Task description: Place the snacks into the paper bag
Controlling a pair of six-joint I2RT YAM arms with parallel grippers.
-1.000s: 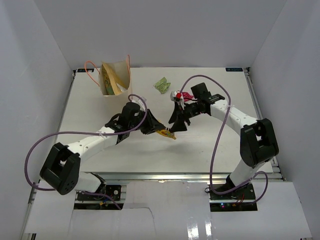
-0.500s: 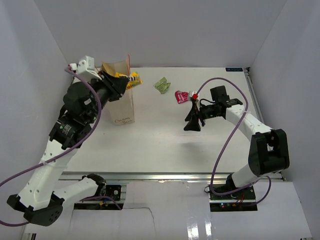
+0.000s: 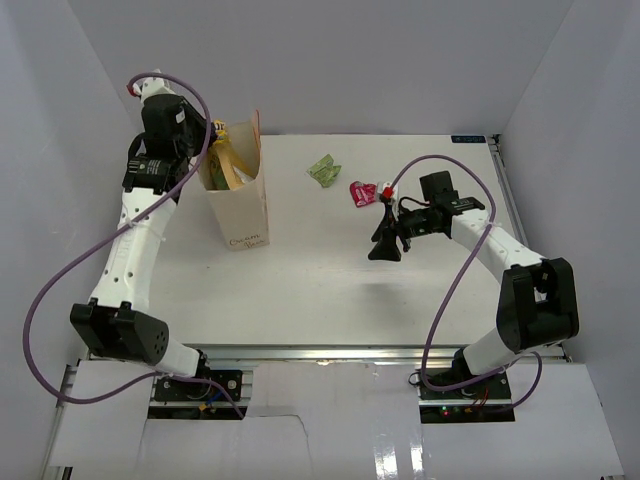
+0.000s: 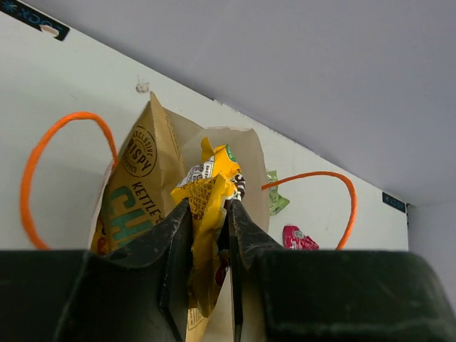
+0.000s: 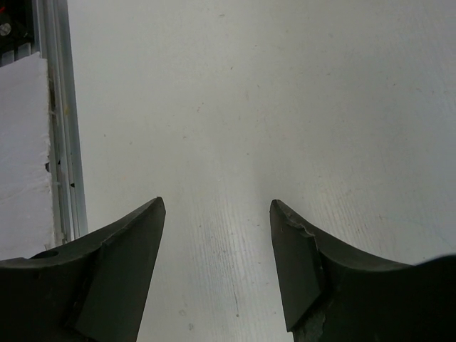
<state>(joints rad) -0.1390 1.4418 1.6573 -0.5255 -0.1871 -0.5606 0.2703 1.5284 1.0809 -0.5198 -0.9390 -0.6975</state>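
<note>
The paper bag (image 3: pixel 240 205) is far from my right gripper. Next, my right gripper picks up the pink-red packet (image 3: pixel 363 194) and passes it to my left gripper.
The cream paper bag (image 3: pixel 243 205) stands upright at the back left, with orange cord handles (image 4: pixel 63 140). My left gripper (image 3: pixel 217 134) is over its mouth, shut on the yellow M&M's packet (image 4: pixel 211 187), which hangs into the opening. The tan labelled pouch (image 4: pixel 134 187) sits inside the bag. A green packet (image 3: pixel 323 170) and a pink-red packet (image 3: pixel 360 192) lie on the table right of the bag; both show in the left wrist view, green (image 4: pixel 276 202) and pink-red (image 4: pixel 298 237). My right gripper (image 3: pixel 386 246) is open and empty, near the pink-red packet, over bare table (image 5: pixel 217 208).
White walls enclose the table on three sides. An aluminium rail (image 5: pixel 60 128) runs along the table's edge in the right wrist view. The right arm's purple cable (image 3: pixel 440 290) loops above the table's right side.
My left gripper carried the yellow packet from the table's middle up to the bag's mouth, and the bag now stands upright. My right gripper drew back to the right.
</note>
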